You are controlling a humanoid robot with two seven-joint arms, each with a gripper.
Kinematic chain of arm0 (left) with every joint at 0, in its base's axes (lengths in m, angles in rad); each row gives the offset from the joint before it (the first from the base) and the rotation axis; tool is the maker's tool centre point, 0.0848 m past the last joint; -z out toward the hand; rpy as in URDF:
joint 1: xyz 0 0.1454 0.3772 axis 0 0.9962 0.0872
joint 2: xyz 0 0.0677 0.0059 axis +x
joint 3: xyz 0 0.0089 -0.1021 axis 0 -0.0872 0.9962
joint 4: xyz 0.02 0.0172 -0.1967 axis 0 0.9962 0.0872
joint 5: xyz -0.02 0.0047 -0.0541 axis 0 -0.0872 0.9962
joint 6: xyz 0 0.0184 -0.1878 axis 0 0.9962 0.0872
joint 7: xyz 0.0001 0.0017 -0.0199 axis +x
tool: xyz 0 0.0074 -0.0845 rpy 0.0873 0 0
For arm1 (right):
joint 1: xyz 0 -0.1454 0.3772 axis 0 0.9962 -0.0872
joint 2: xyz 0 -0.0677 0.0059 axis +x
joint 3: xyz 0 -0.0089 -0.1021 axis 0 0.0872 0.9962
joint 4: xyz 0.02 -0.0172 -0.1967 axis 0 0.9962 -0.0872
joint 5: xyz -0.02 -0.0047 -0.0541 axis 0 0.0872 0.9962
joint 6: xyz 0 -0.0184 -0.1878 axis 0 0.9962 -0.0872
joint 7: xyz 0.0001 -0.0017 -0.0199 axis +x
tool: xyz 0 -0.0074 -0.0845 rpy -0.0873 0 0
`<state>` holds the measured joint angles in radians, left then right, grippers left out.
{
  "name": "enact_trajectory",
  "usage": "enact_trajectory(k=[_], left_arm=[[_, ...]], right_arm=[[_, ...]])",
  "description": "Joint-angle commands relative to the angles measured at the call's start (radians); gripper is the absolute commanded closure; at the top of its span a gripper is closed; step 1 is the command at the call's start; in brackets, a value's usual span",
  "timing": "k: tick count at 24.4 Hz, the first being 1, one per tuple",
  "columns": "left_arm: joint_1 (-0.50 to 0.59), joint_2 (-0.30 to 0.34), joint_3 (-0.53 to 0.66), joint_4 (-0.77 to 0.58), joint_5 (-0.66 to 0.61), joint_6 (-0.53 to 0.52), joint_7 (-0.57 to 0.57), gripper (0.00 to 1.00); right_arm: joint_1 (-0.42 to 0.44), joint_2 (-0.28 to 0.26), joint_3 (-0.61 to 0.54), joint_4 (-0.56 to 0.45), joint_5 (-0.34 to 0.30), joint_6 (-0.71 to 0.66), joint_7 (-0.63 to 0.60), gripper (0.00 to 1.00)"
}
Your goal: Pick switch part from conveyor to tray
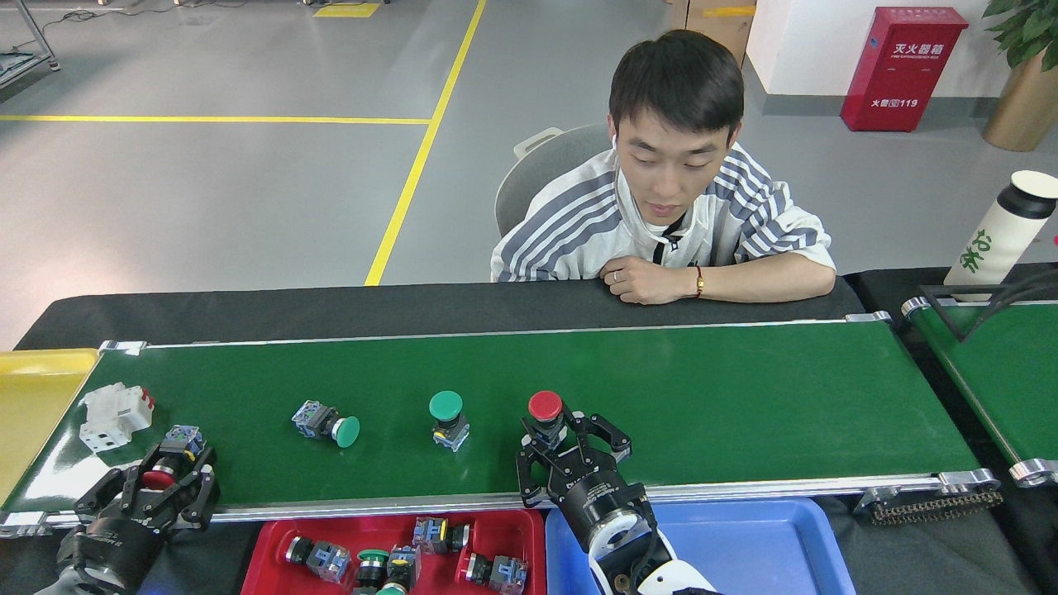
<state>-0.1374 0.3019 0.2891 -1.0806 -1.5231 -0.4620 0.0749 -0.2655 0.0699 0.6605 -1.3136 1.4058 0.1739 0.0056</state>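
Observation:
My gripper will carry the red-capped switch away, and the white block (115, 416) should tip into the yellow bin when it does, because the block sits near the conveyor's end (58, 426).
The conveyor (744, 397) carries several switch parts. An upright red-capped switch (545, 411) stands near the front rail. My right gripper (570, 442) is closed, and the switch's body sits between its fingers. At the belt's left end a red-capped switch (178, 442) lies on its side, and my left gripper (157, 483) is closed with its fingers on either side of it. Further switch parts on the belt are an upright green-capped switch (447, 416), a lying green-capped one (326, 423) and a white block (116, 413). The red tray (496, 533) below the front rail holds several switch parts.
A blue tray (760, 545) sits right of the red one, under my right arm. A yellow bin (33, 397) adjoins the belt's left end. A person leans on the far table edge with a hand (640, 285) near the rail. A second green belt (1004, 372) and a bottle (1000, 227) are at the right.

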Motion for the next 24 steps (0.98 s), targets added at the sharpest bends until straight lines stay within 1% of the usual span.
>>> enact_trajectory(k=[1, 2, 3, 4, 5, 6, 9, 11, 12, 15, 17, 18, 19, 20, 21, 22, 23, 24], left_arm=[[-0.002, 0.014, -0.001, -0.016, 0.017, -0.018, 0.012, 0.97], [0.007, 0.013, -0.001, -0.022, 0.031, -0.038, 0.012, 0.97], [0.016, 0.013, 0.005, -0.044, 0.055, -0.072, 0.012, 0.97], [0.024, 0.013, 0.005, -0.064, 0.070, -0.092, 0.012, 0.97], [0.042, 0.013, 0.007, -0.096, 0.084, -0.116, 0.012, 0.97], [0.076, 0.016, 0.008, -0.150, 0.101, -0.152, 0.012, 0.97], [0.190, 0.013, 0.007, -0.326, 0.153, -0.265, 0.011, 0.97], [0.280, 0.000, -0.011, -0.450, 0.147, -0.316, 0.006, 0.96], [0.306, -0.003, -0.030, -0.479, 0.147, -0.323, 0.006, 0.96], [0.367, 0.002, -0.146, -0.587, 0.142, -0.323, 0.003, 0.95], [0.401, 0.008, -0.188, -0.625, 0.126, -0.323, 0.003, 0.95], [0.407, 0.003, -0.194, -0.634, 0.106, -0.323, 0.003, 0.94], [0.409, -0.001, -0.194, -0.644, 0.090, -0.323, 0.005, 0.85], [0.410, -0.006, -0.192, -0.645, 0.089, -0.323, 0.005, 0.68], [0.410, -0.015, -0.186, -0.644, 0.089, -0.323, 0.008, 0.46], [0.410, -0.030, -0.183, -0.644, 0.089, -0.323, 0.006, 0.16], [0.409, -0.040, -0.176, -0.644, 0.089, -0.323, 0.009, 0.00], [0.410, -0.043, -0.166, -0.644, 0.090, -0.323, 0.008, 0.00]], right_arm=[[0.011, -0.010, 0.040, -0.073, 0.010, 0.001, 0.001, 0.98], [0.026, -0.021, 0.067, -0.108, 0.012, 0.001, 0.001, 0.98], [0.046, -0.039, 0.102, -0.150, 0.015, 0.001, 0.001, 0.95], [0.058, -0.050, 0.126, -0.168, 0.015, 0.001, -0.001, 0.83], [0.069, -0.056, 0.159, -0.190, 0.015, 0.001, -0.007, 0.51], [0.080, -0.056, 0.188, -0.207, 0.015, 0.001, -0.010, 0.00], [0.095, -0.056, 0.229, -0.231, 0.015, -0.001, -0.012, 0.00], [0.095, -0.056, 0.237, -0.243, 0.015, -0.001, -0.013, 0.00], [0.095, -0.058, 0.237, -0.246, 0.015, -0.001, -0.013, 0.00], [0.103, -0.064, 0.234, -0.279, 0.015, 0.001, -0.013, 0.00], [0.126, -0.099, 0.209, -0.338, 0.015, 0.018, -0.013, 0.00], [0.137, -0.122, 0.169, -0.365, 0.013, 0.038, -0.015, 0.00], [0.164, -0.137, 0.114, -0.386, 0.013, 0.059, -0.019, 0.00], [0.192, -0.139, 0.077, -0.395, 0.013, 0.079, -0.026, 0.00], [0.233, -0.139, 0.027, -0.406, 0.013, 0.099, -0.045, 0.00], [0.267, -0.140, -0.021, -0.414, 0.013, 0.122, -0.073, 0.00], [0.293, -0.140, -0.078, -0.415, 0.013, 0.150, -0.101, 0.00], [0.322, -0.140, -0.134, -0.415, 0.013, 0.176, -0.124, 0.00]])
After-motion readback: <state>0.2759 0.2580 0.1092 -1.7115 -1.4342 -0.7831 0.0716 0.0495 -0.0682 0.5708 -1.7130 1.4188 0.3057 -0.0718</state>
